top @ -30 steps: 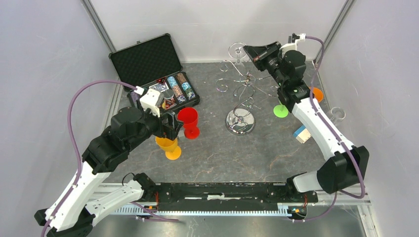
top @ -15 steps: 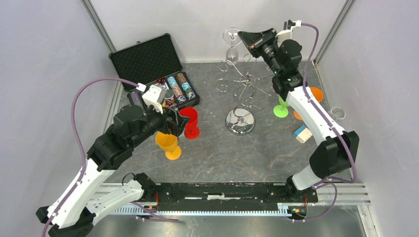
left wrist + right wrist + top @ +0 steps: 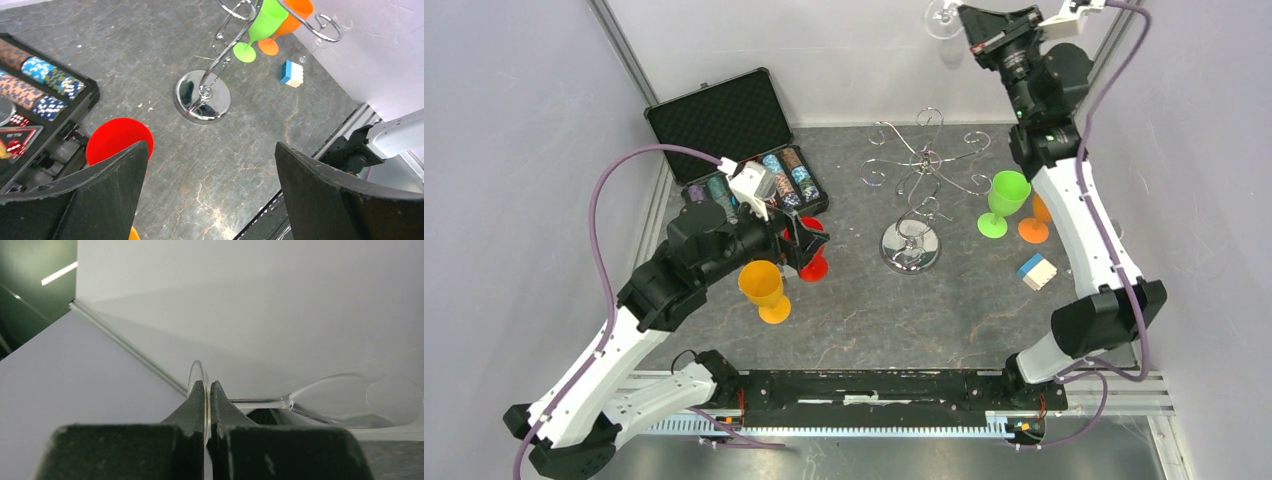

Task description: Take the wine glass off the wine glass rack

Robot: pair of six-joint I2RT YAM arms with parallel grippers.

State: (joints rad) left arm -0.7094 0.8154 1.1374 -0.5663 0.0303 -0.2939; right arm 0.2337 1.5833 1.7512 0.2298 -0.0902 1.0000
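I go on moving my left gripper open toward the stem point(image 3: 257, 403) until it closes there, because my right gripper pinches the wine glass's foot point(image 3: 197, 371) and leaves the glass's stem free.
The chrome wine glass rack point(image 3: 911, 246) stands mid-table on its round mirror base, hook arms spread above; it also shows in the left wrist view point(image 3: 202, 96). My right gripper point(image 3: 972, 22) is raised high at the back, above and behind the rack. It is shut on the foot of a clear wine glass point(image 3: 942, 16). In the right wrist view the gripper point(image 3: 207, 390) pinches the round foot, and the glass point(image 3: 345, 401) lies sideways, clear of the rack. My left gripper point(image 3: 800, 244) is open and empty over the red cup point(image 3: 810, 252).
An orange cup point(image 3: 764, 290) stands below my left gripper. A green cup point(image 3: 1004, 200) and a second orange cup point(image 3: 1032, 222) stand right of the rack. A blue-and-white block point(image 3: 1036, 271) lies near them. An open chip case point(image 3: 744, 150) sits back left. Another clear glass point(image 3: 312, 46) stands by the right wall.
My right gripper has risen up and back with the clear glass, carrying it off the rack's hooks. My left arm has shifted slightly right.
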